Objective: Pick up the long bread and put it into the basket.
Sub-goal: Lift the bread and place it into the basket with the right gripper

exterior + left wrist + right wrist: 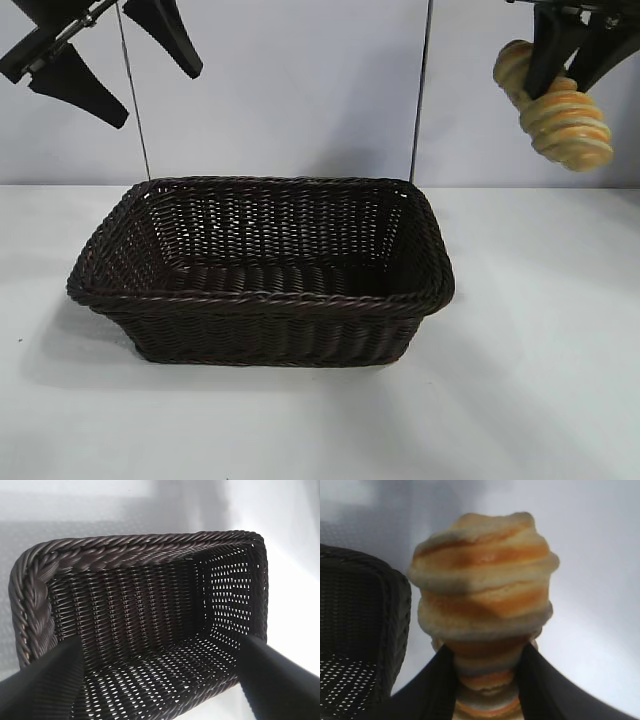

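Observation:
The long bread [572, 130] hangs above the height of the basket's rim, so the robot's right gripper keeps moving over it, goes down into the empty basket [290, 255] and lets go there.
The long bread [560, 112], golden-yellow with orange-brown spiral ridges, hangs tilted in the air at the upper right, above the table and to the right of the basket [262, 300]. My right gripper [572, 55] is shut on its middle. In the right wrist view the bread [482, 580] sticks out between the black fingers [437, 690], with the basket's corner [365, 630] beside it. My left gripper [110, 70] is open and empty, raised at the upper left. The left wrist view looks down into the empty basket [150, 560] between its spread fingers [45, 690].
The dark brown wicker basket stands in the middle of a white table [540, 380]. Two thin dark rods [420, 90] stand behind it against a pale wall.

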### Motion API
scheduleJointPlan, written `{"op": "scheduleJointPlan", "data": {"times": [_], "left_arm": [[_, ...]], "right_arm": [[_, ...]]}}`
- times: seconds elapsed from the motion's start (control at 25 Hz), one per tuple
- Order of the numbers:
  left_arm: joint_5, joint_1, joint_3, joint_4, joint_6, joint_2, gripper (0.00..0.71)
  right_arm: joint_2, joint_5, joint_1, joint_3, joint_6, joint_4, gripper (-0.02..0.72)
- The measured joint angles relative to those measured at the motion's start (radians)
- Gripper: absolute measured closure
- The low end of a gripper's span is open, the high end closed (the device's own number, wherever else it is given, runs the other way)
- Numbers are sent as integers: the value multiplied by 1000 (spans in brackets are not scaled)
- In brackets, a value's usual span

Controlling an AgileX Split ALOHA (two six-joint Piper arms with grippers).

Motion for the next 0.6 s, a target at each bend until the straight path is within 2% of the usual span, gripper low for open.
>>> {"op": "scheduleJointPlan", "data": {"times": [0.16,0.36,0.6], "left_arm": [[2,0,0,0,0,0,105],[3,0,0,0,0,0,105],[3,0,0,0,0,0,105]], "right_arm": [[39,-9,107,0,6,3,430],[102,-79,216,0,19,10,430],[193,-153,256,0,21,16,430]]}}
